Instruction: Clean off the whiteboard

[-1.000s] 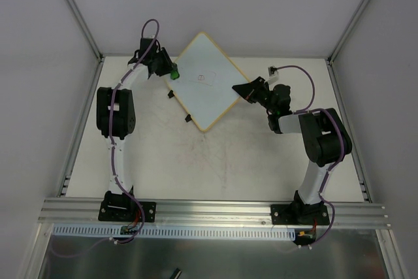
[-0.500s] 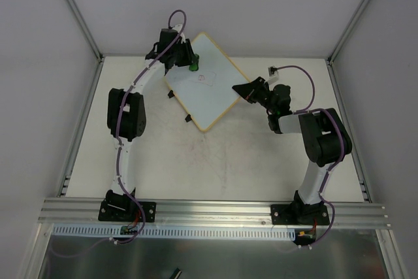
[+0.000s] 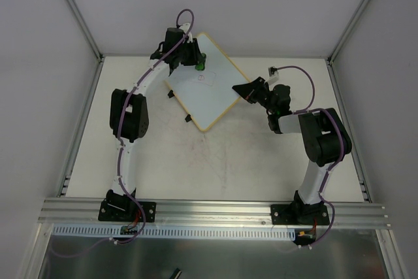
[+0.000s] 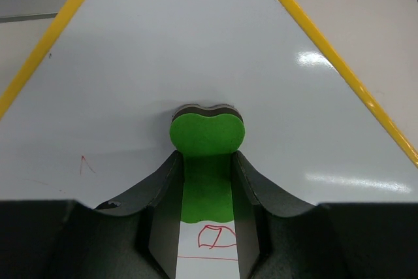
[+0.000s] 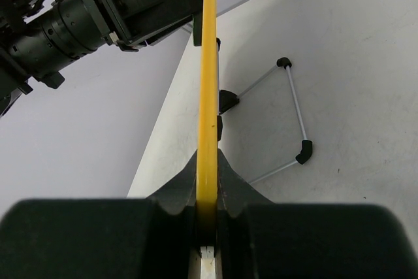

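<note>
The eraser is past the red drawing. My left gripper should move the eraser back to the whiteboard's corner (image 3: pixel 171 83) by the black clips and wipe the drawing.
The whiteboard (image 3: pixel 212 93) is a white square with a yellow rim, turned like a diamond at the back of the table. A small red drawing (image 3: pixel 201 78) marks it, also seen between the fingers in the left wrist view (image 4: pixel 217 236). My left gripper (image 3: pixel 196 63) is shut on the green eraser (image 4: pixel 207 136), held over the board's upper part (image 4: pixel 196 44). My right gripper (image 3: pixel 243 89) is shut on the board's right edge; in the right wrist view (image 5: pixel 207 181) the yellow rim (image 5: pixel 208 63) runs edge-on between the jaws.
Two black clips (image 3: pixel 171 95) sit on the board's lower left edge. A thin wire stand with black corner pieces (image 5: pixel 294 115) lies behind the board. Metal frame posts (image 3: pixel 78 14) and white walls enclose the table.
My left gripper has carried the green eraser from the board's left corner to the right, over the upper part of the board. The right arm and the board have stayed still.
</note>
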